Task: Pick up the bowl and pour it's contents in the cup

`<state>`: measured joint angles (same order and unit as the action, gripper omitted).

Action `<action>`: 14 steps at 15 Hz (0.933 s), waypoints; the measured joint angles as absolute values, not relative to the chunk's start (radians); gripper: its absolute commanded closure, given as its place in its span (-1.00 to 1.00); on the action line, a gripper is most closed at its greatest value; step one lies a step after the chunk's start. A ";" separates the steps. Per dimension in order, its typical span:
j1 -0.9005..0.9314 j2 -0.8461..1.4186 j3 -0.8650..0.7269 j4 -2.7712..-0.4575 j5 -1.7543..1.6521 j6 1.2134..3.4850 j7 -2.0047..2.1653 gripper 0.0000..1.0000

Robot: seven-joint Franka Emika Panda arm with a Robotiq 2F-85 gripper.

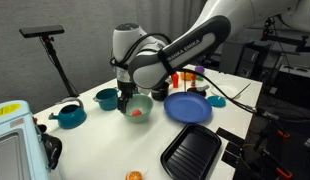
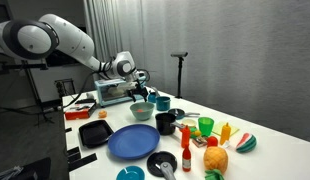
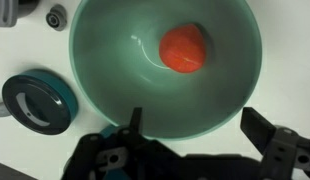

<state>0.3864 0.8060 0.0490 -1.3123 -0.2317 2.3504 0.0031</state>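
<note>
I should move until the bowl's side rim (image 3: 245, 94) runs straight through the gap before I close and lift, because the bowl's near rim (image 3: 180, 137) slants across my gripper's open fingers.
The pale mint-green bowl (image 3: 105, 60) fills the wrist view, with the small orange piece (image 3: 183, 48) lying inside it. The bowl stands on the white table in both exterior views (image 1: 138, 108) (image 2: 142, 111), and the orange piece (image 1: 140, 114) shows in it. My gripper (image 3: 195, 122) is open. One finger is over the bowl's inside and the other is outside its near rim, apart from it. The gripper also shows right at the bowl in both exterior views (image 1: 125, 99) (image 2: 139, 96). The black saucepan (image 2: 165, 122) stands next to the bowl, near the blue plate.
A teal pot (image 1: 106, 98) (image 2: 161, 102) and a teal dish with a dark centre (image 1: 68, 115) (image 3: 35, 100) stand close to the bowl. A flat blue plate (image 1: 187, 107) (image 2: 130, 142), a black tray (image 1: 190, 150), a toaster (image 2: 113, 92) and toy fruits (image 2: 215, 158) are around.
</note>
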 measured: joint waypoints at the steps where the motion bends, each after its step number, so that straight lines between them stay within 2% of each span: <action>1: 0.391 0.826 0.044 -1.285 -0.234 2.329 0.018 -1.00; 14: 0.400 0.947 0.074 -1.017 -0.169 2.139 0.102 -1.00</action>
<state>0.3998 0.9467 0.0739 -1.0166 -0.1687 2.1395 0.1016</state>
